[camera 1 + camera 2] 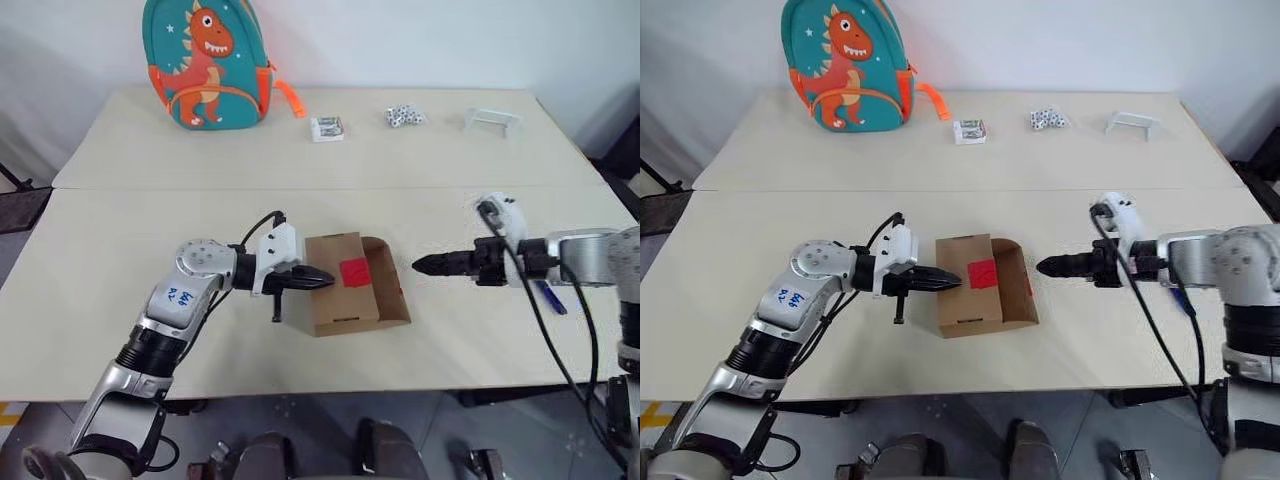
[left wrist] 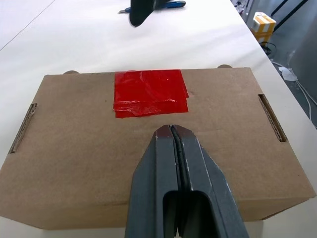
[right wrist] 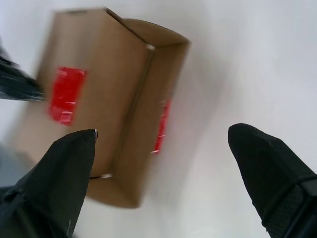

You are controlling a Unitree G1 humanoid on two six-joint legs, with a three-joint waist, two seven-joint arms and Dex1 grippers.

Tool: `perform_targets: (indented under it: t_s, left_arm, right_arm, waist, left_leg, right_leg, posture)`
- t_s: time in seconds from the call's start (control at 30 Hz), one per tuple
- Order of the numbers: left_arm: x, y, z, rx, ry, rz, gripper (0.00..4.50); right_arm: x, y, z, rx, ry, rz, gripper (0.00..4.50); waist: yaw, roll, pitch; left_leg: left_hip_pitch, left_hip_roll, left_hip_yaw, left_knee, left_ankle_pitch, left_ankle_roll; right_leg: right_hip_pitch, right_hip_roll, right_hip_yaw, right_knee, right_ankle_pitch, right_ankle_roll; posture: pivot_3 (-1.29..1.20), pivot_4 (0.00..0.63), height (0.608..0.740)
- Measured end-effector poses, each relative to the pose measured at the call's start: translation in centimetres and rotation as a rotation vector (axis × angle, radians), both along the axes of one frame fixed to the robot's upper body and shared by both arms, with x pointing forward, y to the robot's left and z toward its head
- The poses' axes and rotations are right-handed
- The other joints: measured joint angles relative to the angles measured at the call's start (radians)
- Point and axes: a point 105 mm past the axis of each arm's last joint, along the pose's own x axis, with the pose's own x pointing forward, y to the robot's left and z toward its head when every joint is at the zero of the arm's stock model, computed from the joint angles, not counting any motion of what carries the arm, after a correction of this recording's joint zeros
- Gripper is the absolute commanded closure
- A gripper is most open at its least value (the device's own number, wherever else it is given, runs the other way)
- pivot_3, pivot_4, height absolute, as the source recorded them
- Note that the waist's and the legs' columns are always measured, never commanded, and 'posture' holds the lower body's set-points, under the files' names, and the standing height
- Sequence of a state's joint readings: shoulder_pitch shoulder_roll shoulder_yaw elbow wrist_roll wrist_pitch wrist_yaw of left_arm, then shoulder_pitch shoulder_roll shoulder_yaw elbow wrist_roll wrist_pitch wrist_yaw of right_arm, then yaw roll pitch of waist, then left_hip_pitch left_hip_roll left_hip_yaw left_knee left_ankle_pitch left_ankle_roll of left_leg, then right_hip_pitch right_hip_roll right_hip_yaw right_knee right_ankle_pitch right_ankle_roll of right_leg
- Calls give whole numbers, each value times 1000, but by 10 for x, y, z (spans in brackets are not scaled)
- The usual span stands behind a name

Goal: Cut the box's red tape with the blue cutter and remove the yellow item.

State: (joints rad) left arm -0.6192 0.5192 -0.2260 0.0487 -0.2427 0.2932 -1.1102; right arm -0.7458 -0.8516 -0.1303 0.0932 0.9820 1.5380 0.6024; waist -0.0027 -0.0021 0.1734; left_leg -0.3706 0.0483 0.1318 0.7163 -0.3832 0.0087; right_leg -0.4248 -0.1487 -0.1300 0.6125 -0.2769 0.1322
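A dark gap (image 3: 131, 105) shows between the brown box's panel and its raised flap (image 1: 388, 278), so the flap will swing out and open wide when I pull.
The brown box (image 1: 335, 300) lies at the table's middle with the red tape (image 1: 354, 270) on its top panel. Its right end stands open, with a flap (image 1: 390, 285) folded out toward my right arm and a red strip (image 3: 161, 126) on the outside of the flap's edge. My left gripper (image 1: 326, 280) is shut, its tips (image 2: 171, 131) over the top panel just short of the tape. My right gripper (image 1: 420, 265) is open and holds nothing; it points at the box's open end from a short way off. The blue cutter (image 1: 549, 297) lies on the table beneath my right forearm. The yellow item is hidden.
A teal dinosaur backpack (image 1: 205, 65) stands at the table's far left. Along the far edge lie a small packet (image 1: 327, 128), a cluster of dice-like pieces (image 1: 404, 117) and a clear stand (image 1: 492, 121). The table's front edge runs just below the box.
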Motion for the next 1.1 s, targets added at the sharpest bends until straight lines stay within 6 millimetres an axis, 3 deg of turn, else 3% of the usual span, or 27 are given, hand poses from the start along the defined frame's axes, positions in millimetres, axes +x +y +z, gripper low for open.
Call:
perform_targets:
  t_s: [0.1,0.3,0.63,0.83,0.93,1.1]
  left_arm:
    - [0,0,0,0,-1,-3,4500]
    - [0,0,2,-2,-7,-4,4500]
    - [0,3,2,6,-4,3,4500]
    - [0,5,2,13,3,12,4500]
    - [-1,6,2,21,1,15,4500]
    - [-1,7,3,25,2,17,4500]
  right_arm:
    - [-2,0,-7,68,90,6,44]
    - [2,18,-28,193,238,34,44]
    - [3,42,-47,234,319,78,44]
    - [4,44,-50,248,320,76,44]
    - [5,45,-51,259,321,69,566]
    - [6,43,-54,296,336,47,566]
  waist:
    - [-1,0,0]
    - [0,0,0]
    - [-2,0,0]
    - [-5,0,0]
    - [-9,1,0]
    - [-13,1,0]
  left_leg:
    - [0,0,0,0,0,0]
    - [0,0,1,0,0,0]
    - [0,0,0,0,0,0]
    - [1,0,1,0,0,0]
    - [1,0,0,0,0,0]
    - [1,0,0,0,0,0]
  right_leg:
    - [0,0,0,0,0,0]
    - [0,0,0,0,0,0]
    - [0,0,0,1,0,0]
    - [0,0,0,2,0,0]
    - [0,0,0,2,0,0]
    - [0,0,0,3,0,0]
  posture:
    - [0,150,740]
    - [0,150,740]
    - [0,150,740]
    - [0,150,740]
    - [0,150,740]
    - [0,150,740]
